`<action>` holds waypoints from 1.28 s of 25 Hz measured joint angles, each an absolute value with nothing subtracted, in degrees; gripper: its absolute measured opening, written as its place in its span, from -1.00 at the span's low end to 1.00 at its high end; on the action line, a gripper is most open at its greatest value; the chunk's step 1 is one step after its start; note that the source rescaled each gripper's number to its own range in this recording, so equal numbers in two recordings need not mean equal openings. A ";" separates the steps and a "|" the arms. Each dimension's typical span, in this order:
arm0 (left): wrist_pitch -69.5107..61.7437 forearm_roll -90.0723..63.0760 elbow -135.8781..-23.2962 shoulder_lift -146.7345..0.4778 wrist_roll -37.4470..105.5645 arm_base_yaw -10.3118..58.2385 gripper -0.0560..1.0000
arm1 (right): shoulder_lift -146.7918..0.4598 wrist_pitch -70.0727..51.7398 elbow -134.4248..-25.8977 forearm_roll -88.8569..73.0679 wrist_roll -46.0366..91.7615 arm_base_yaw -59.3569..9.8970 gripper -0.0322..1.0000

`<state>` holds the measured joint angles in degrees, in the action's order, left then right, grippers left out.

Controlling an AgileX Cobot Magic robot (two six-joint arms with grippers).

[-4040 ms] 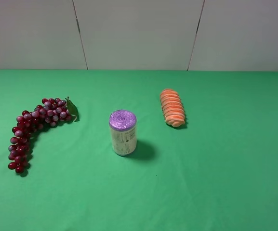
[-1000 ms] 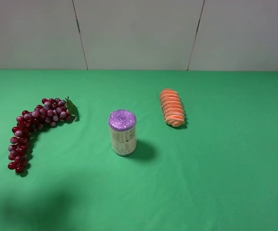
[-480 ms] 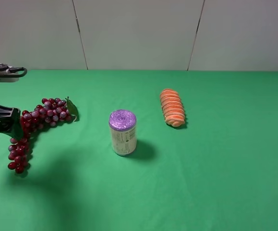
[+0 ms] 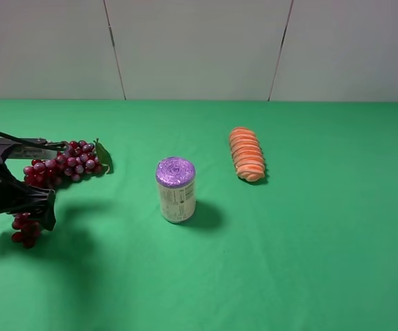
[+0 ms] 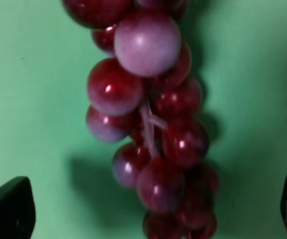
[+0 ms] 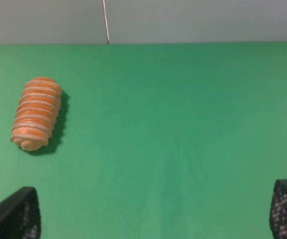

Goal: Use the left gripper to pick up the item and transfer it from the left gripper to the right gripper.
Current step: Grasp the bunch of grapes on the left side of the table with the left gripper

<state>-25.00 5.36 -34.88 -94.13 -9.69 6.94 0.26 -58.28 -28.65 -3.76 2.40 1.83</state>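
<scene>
The grapes are joined by a thin stem point(image 5: 149, 127), so the grapes' end with the green leaf point(image 4: 101, 157) will droop below my left gripper as I raise the grapes.
The item, a curved bunch of dark red and purple grapes point(image 4: 67, 163) with a green leaf point(image 4: 103, 155), lies on the green cloth at the left. My left gripper point(image 4: 42, 181) is open and low over the middle of the bunch, hiding part of it. In the left wrist view the grapes point(image 5: 150, 124) fill the middle, between the two black fingertips point(image 5: 9, 210) at the sides. My right gripper point(image 6: 150, 211) is open and empty above bare cloth. It does not show in the exterior view.
A purple-topped white can point(image 4: 176, 189) stands upright at the middle of the table. An orange ridged bread-like piece point(image 4: 246, 154) lies to the right of it and also shows in the right wrist view point(image 6: 36, 113). A white panelled wall runs along the back.
My left arm has come in from the left edge and dropped over the grape bunch, its open fingers now on either side of it. The grapes, can and bread have not moved.
</scene>
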 joint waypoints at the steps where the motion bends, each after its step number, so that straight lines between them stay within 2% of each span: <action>1: -24.09 5.36 -34.88 -94.99 -9.94 6.94 0.97 | 0.26 -58.28 -28.65 -3.76 2.40 1.83 1.00; 10: -15.38 5.36 -34.55 -96.79 -10.98 6.94 0.93 | 0.26 -58.28 -28.65 -3.76 2.40 1.83 1.00; 20: -15.29 5.36 -34.49 -98.86 -10.98 6.94 0.75 | 0.26 -58.28 -28.65 -3.76 2.40 1.83 1.00; 23: -15.76 5.10 -34.49 -99.48 -10.98 6.94 0.63 | 0.26 -58.28 -28.65 -3.76 2.40 1.83 1.00; 25: -15.87 5.10 -34.59 -99.59 -10.98 6.94 0.49 | 0.26 -58.28 -28.65 -3.76 2.40 1.83 1.00; 28: -16.06 5.10 -34.59 -99.59 -10.98 6.94 0.11 | 0.26 -58.28 -28.65 -3.76 2.40 1.83 1.00; 31: -16.17 5.10 -34.59 -99.59 -10.98 7.04 -0.55 | 0.26 -58.28 -28.65 -3.76 2.40 1.83 1.00; 32: -16.23 5.10 -34.59 -99.59 -10.98 7.13 -0.69 | 0.26 -58.28 -28.65 -3.76 2.40 1.83 1.00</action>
<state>-16.23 5.10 -34.59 -99.59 -10.98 7.13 0.26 -58.28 -28.65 -3.76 2.40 1.83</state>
